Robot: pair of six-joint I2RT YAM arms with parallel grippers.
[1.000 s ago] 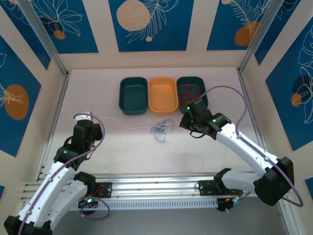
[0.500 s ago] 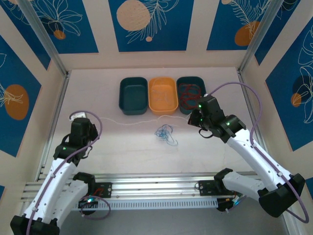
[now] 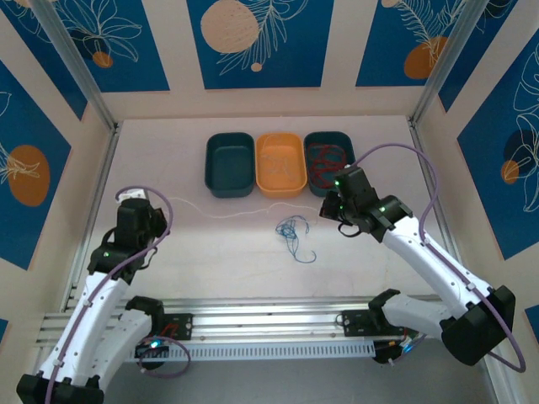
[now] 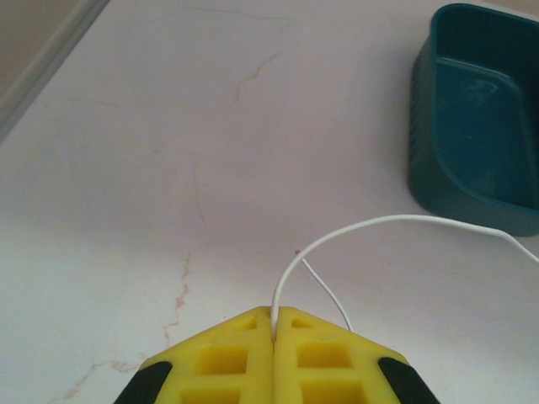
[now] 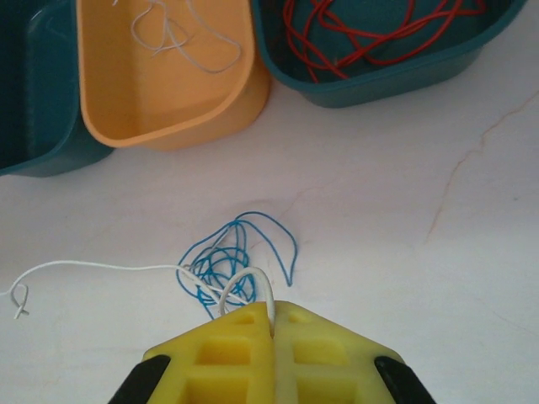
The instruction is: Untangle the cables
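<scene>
Next, my left gripper brings the white cable's end over the orange bin (image 3: pixel 280 166) and then reaches for the blue cable, because the white cable still goes through the tangled blue cable (image 5: pixel 223 268).
A thin white cable (image 3: pixel 221 213) stretches across the table between my two grippers. My left gripper (image 4: pixel 273 313) is shut on its left end; in the top view it sits at the left (image 3: pixel 139 202). My right gripper (image 5: pixel 272 308) is shut on the other end of the white cable (image 5: pixel 101 267), above a tangled blue cable (image 5: pixel 221 263). From above, that blue cable (image 3: pixel 292 232) lies mid-table, left of and below the right gripper (image 3: pixel 330 200). Red cables (image 5: pixel 370 29) fill the right teal bin (image 3: pixel 328 144). A loose white cable (image 5: pixel 173 38) lies in the orange bin (image 3: pixel 280 187).
Three bins stand in a row at the back: an empty teal bin (image 3: pixel 230 189) on the left, the orange one in the middle, the teal one with red cables on the right. Aluminium rails (image 3: pixel 261 316) run along the near edge.
The left gripper has pulled further left and back, drawing the white cable out. The right gripper swung right, then slightly back left. The blue tangle has shifted right and loosened, a strand trailing nearer.
</scene>
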